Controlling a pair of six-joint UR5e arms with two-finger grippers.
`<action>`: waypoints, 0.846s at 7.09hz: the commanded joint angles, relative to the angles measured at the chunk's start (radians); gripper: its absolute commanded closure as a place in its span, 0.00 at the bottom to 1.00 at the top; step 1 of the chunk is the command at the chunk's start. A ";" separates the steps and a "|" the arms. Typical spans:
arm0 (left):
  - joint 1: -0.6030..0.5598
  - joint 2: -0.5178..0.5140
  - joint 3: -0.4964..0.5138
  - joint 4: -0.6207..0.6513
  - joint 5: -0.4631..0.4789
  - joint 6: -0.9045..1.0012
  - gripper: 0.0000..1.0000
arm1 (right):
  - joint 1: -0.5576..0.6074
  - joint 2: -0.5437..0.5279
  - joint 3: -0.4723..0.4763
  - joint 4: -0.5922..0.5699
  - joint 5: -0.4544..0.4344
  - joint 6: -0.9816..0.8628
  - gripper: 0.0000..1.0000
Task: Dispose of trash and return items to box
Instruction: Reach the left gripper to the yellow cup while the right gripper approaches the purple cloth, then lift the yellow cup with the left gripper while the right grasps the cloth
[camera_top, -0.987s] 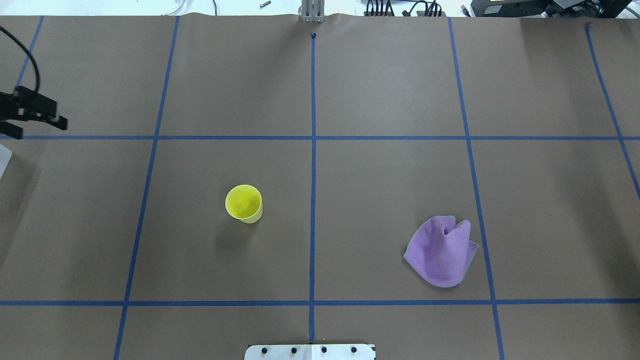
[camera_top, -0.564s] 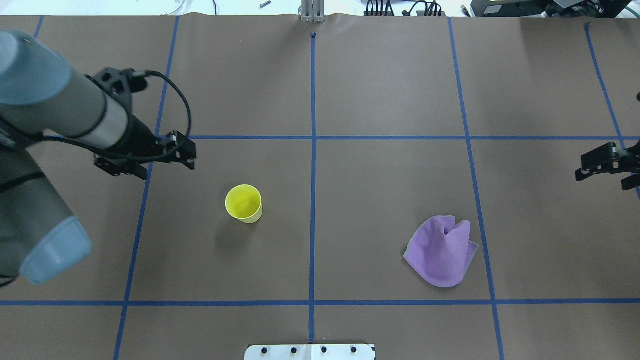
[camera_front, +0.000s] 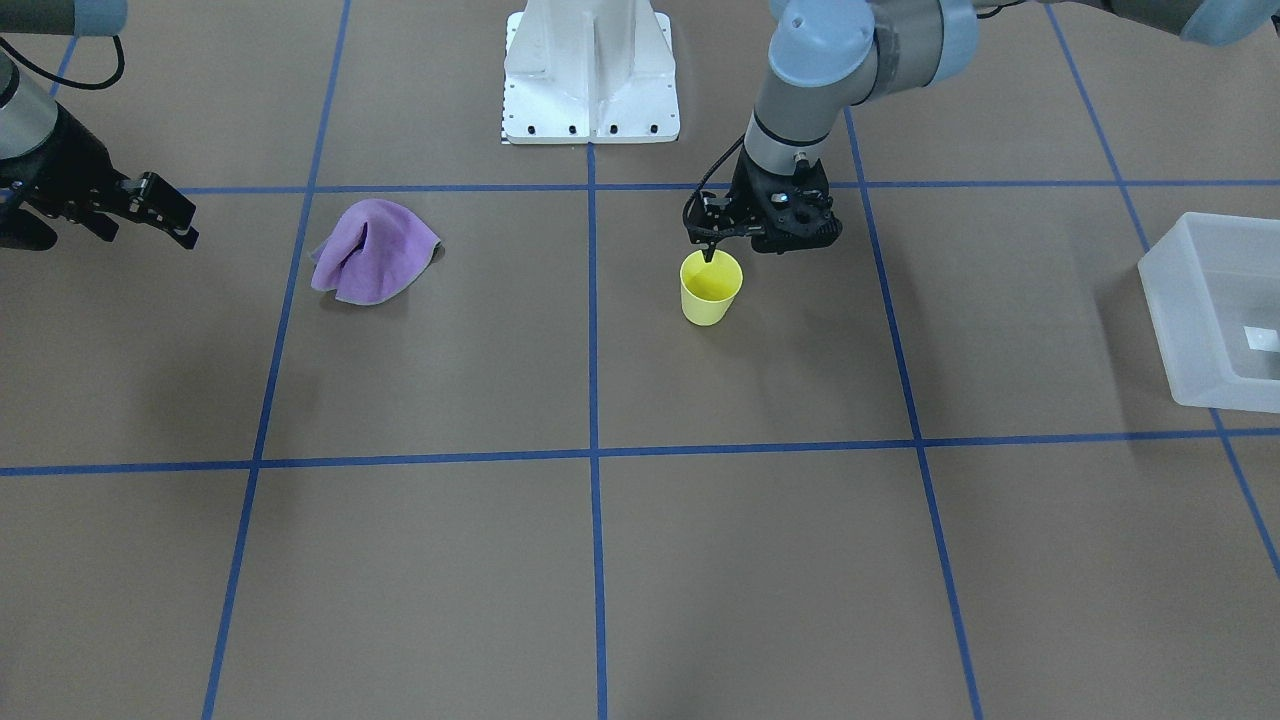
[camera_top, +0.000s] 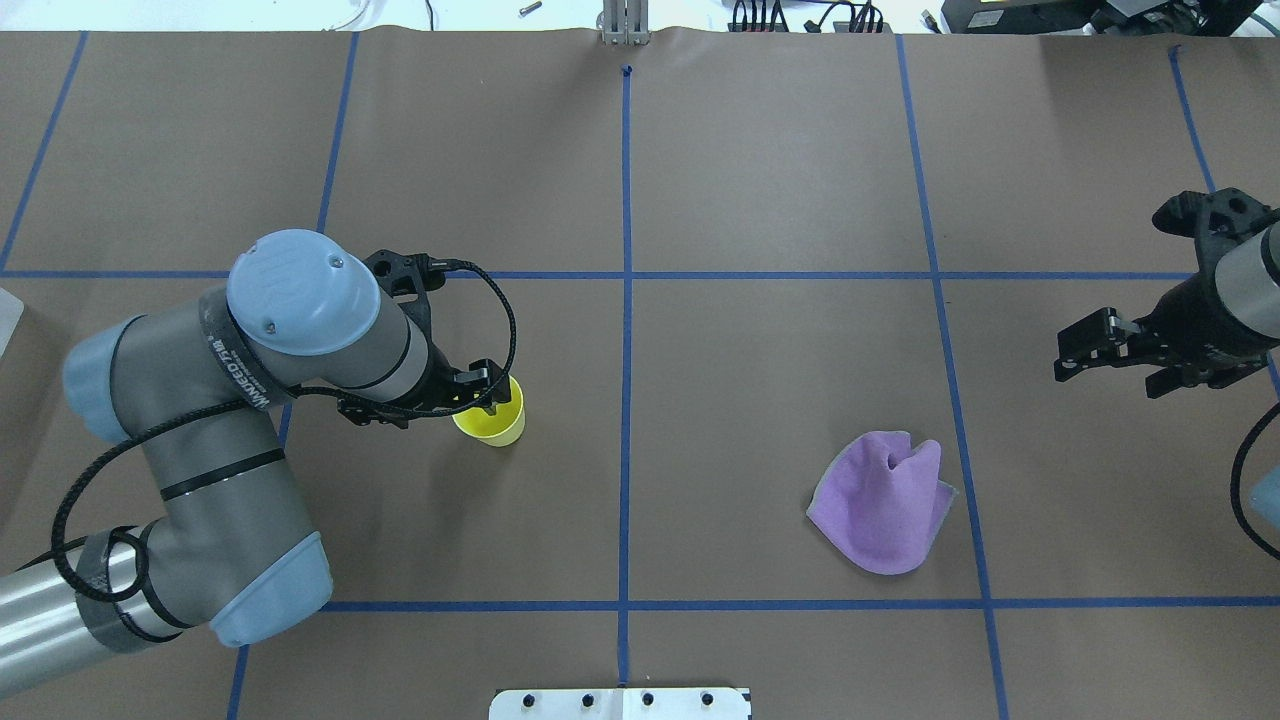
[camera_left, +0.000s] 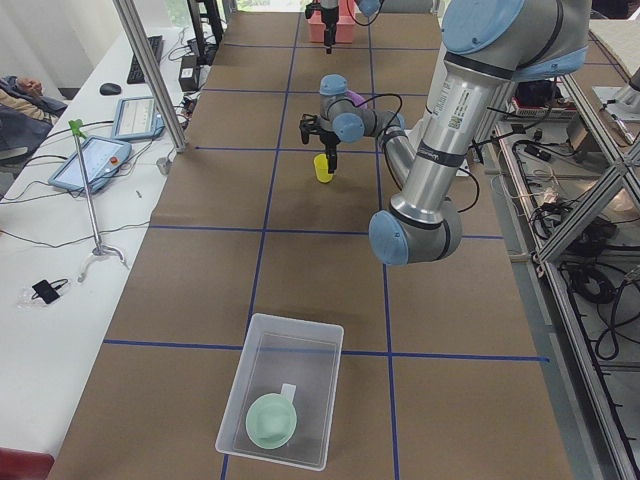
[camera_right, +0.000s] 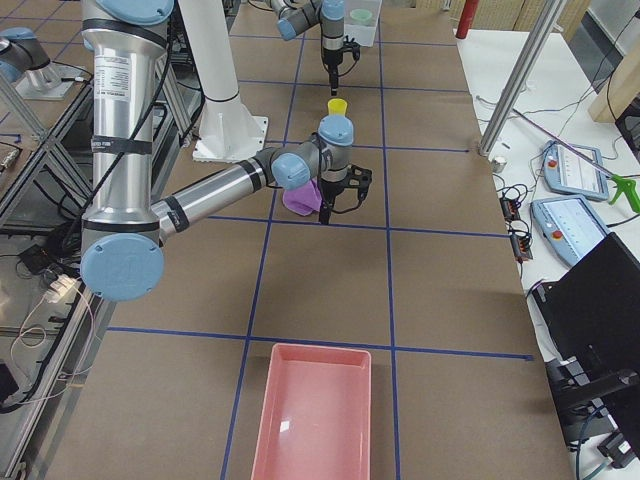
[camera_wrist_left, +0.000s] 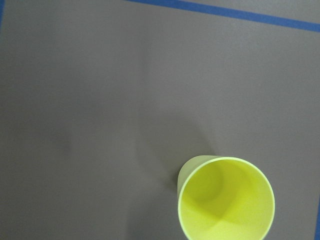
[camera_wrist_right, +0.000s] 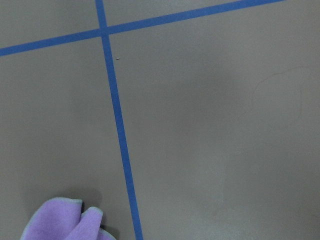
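A loose fold (camera_front: 347, 250) lies over one side of the purple cloth (camera_front: 386, 253). The cloth will bunch up into drooping flaps when I pick it up by that fold.
The yellow cup (camera_top: 497, 427) stands upright left of the table's centre line and also shows in the front view (camera_front: 711, 290) and the left wrist view (camera_wrist_left: 225, 200). My left gripper (camera_top: 487, 392) is open at the cup's rim, with one fingertip (camera_front: 709, 254) over the rim. The mint-green bowl (camera_left: 271, 420) lies in the translucent box (camera_left: 262, 345) at the table's left end; the box also shows in the front view (camera_front: 1180, 300). My right gripper (camera_top: 1072, 352) is open and empty, up and to the right of a crumpled purple cloth (camera_top: 880, 505).
A pink tub (camera_right: 315, 420) stands at the table's right end. The white robot pedestal (camera_front: 590, 70) is at the near middle edge. Blue tape lines divide the brown table cover (camera_top: 780, 180) into squares.
My left arm has swung in from the left edge to the yellow cup. My right arm has come into view from the right edge and moved inward towards the cloth.
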 joint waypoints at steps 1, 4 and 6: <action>0.002 0.001 0.031 -0.034 0.002 -0.007 0.07 | -0.009 0.002 0.000 -0.001 -0.002 0.005 0.00; 0.012 0.000 0.078 -0.053 0.004 -0.023 0.31 | -0.022 0.001 -0.001 -0.001 -0.004 0.005 0.00; 0.015 0.003 0.083 -0.104 0.001 -0.054 1.00 | -0.041 0.002 -0.003 -0.001 -0.013 0.005 0.00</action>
